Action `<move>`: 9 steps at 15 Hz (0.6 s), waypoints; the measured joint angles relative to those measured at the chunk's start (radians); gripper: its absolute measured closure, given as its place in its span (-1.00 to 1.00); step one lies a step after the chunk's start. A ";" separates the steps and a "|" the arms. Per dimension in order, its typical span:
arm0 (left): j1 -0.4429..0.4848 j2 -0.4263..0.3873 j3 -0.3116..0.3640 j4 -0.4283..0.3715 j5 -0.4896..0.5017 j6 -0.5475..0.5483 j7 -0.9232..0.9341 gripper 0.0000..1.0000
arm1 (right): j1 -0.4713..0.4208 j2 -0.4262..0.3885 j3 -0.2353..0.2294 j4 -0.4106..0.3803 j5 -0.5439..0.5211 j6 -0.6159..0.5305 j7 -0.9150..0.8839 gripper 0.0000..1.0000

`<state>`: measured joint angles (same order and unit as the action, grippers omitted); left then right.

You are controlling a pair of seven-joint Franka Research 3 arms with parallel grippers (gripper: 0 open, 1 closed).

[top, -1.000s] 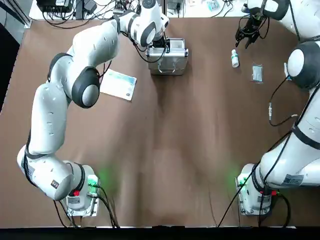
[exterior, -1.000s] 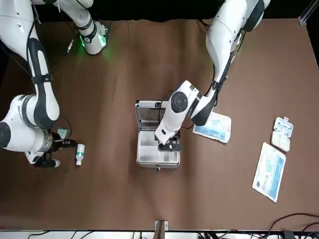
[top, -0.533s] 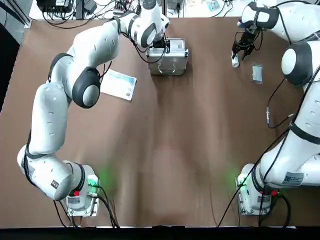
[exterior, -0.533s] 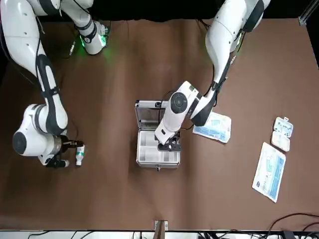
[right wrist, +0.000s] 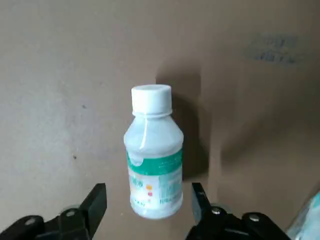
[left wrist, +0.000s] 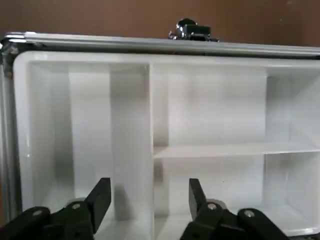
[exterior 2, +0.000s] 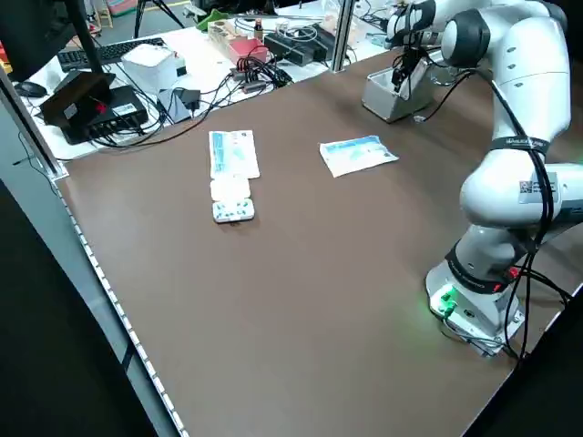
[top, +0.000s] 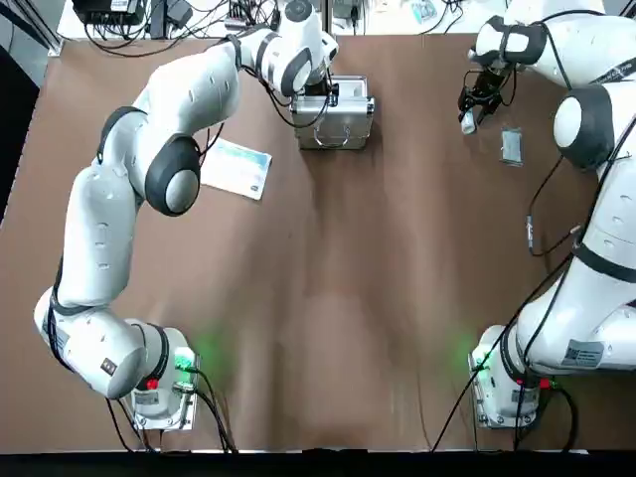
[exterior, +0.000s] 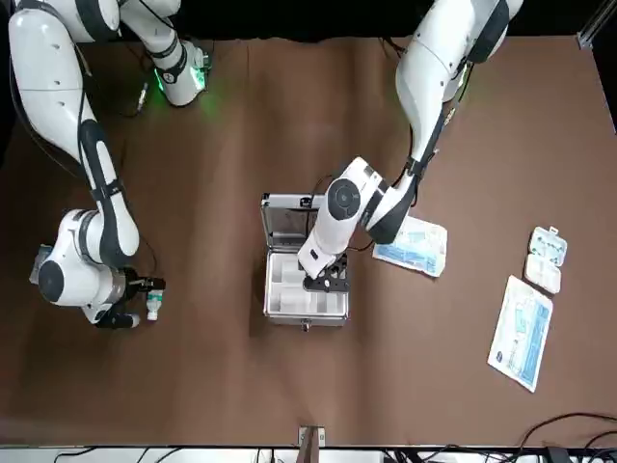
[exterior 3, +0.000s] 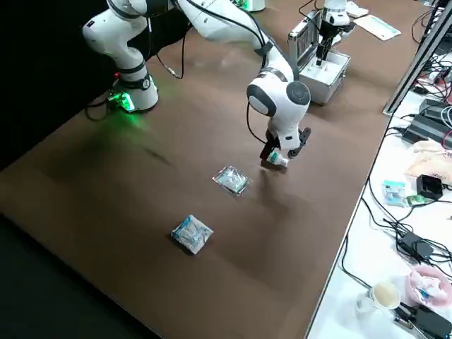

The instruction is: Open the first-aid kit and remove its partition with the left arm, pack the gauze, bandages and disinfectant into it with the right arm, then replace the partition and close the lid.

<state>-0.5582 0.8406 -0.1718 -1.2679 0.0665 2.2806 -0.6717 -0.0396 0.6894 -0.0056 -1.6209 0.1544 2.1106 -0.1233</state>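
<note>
I expect packets to be hidden under the partition (exterior: 287, 297) when my left gripper lifts it out, because it covers the first-aid kit from side to side (exterior: 268, 285).
The silver first-aid kit (exterior: 305, 280) stands open, its lid (exterior: 287, 220) tipped upright behind it. The pale cream partition (left wrist: 210, 115) lies inside, its compartments bare. My left gripper (left wrist: 149, 197) hangs open just above the partition, near the case's edge (exterior: 326, 283). The disinfectant (right wrist: 152, 155), a small white bottle, lies on its side on the table. My right gripper (exterior: 145, 301) is lowered over it, open, with one finger on each side and not touching. In the top view the bottle (top: 466, 121) shows just below that gripper (top: 475, 102).
A white-and-blue packet (top: 237, 167) lies left of the case. A small flat packet (top: 511, 145) lies right of the bottle, another (exterior 3: 191, 233) farther along. A long flat packet (exterior: 522, 332) and an open white pill case sit near the table's left edge.
My right gripper has swung in over the bottle and come down, so its open fingers now straddle it. The left gripper has stayed over the open case.
</note>
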 joint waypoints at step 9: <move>-0.004 0.006 0.001 0.000 0.000 -0.001 0.000 0.16 | 0.000 0.026 -0.001 0.001 0.000 0.048 0.000 -0.76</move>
<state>-0.5624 0.8468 -0.1713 -1.2681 0.0668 2.2799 -0.6712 -0.0398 0.7150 -0.0064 -1.6200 0.1544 2.1584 -0.1237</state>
